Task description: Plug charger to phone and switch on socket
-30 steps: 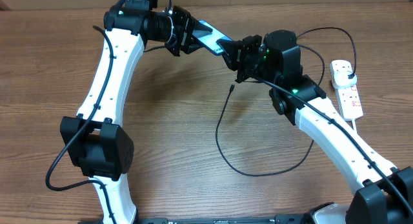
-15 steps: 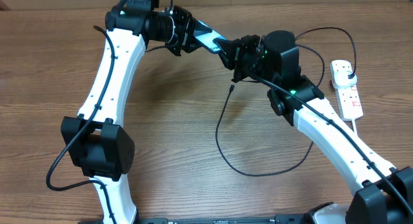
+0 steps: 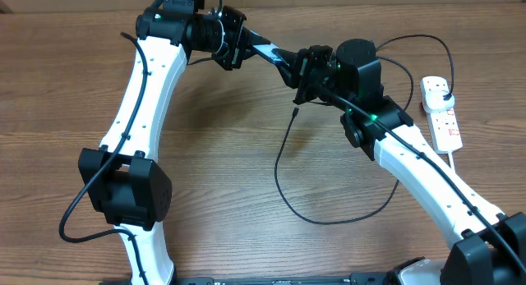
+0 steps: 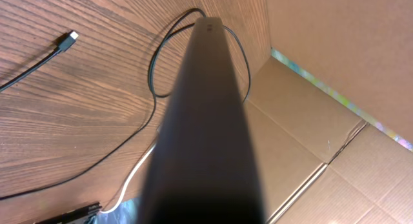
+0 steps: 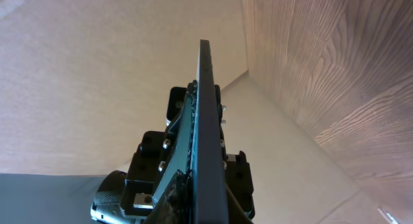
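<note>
My right gripper is holding the phone along with my left gripper while the connector tip lies free, so it should leave the phone to my left gripper and take the connector tip.
The phone is held in the air at the back of the table, between both grippers, turned nearly edge-on so little of its blue screen shows. My left gripper is shut on its left end; my right gripper is shut on its right end. In the left wrist view the phone is a dark slab filling the middle. In the right wrist view it is a thin edge. The charger's connector tip lies free on the table below, its cable looping toward the socket at the right.
The charger's white plug sits in the socket's far end. The socket's thick white cord runs down along my right arm. A cardboard wall stands behind the table. The connector tip also shows in the left wrist view.
The phone has rolled from screen-up to nearly edge-on between the two grippers and shifted slightly left. The cable and socket have not moved.
</note>
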Available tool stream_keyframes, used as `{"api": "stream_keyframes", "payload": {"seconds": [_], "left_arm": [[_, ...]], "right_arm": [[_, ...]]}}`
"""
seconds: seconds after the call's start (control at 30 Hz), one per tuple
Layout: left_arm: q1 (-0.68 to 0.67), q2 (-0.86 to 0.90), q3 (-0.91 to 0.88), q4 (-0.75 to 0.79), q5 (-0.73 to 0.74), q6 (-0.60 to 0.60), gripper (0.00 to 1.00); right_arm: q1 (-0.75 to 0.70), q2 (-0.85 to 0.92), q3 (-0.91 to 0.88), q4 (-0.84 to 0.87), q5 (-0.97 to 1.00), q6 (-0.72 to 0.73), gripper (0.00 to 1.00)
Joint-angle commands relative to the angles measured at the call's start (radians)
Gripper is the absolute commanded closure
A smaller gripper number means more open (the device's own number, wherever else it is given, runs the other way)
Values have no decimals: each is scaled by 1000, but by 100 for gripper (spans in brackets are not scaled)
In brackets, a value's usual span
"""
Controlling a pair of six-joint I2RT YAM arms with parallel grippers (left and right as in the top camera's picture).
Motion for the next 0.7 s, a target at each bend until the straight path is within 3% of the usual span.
{"api": "stream_keyframes", "payload": {"seconds": [0.0, 0.17, 0.27, 0.47, 0.67], "left_arm": [[-8, -11, 19, -11, -26, 14, 96], [8, -11, 19, -11, -25, 166, 96], [23, -11, 19, -11, -26, 298, 96], [74, -11, 19, -21, 44, 610, 96], [135, -11, 19, -114, 232, 893, 96]], "right_arm": [[7, -40, 10, 14, -10, -104, 88], [7, -40, 10, -45, -10, -107, 74], [5, -40, 10, -88, -3, -172, 57], [-35, -40, 10, -226, 47, -488, 33], [-139, -40, 10, -426, 30, -883, 31]]}}
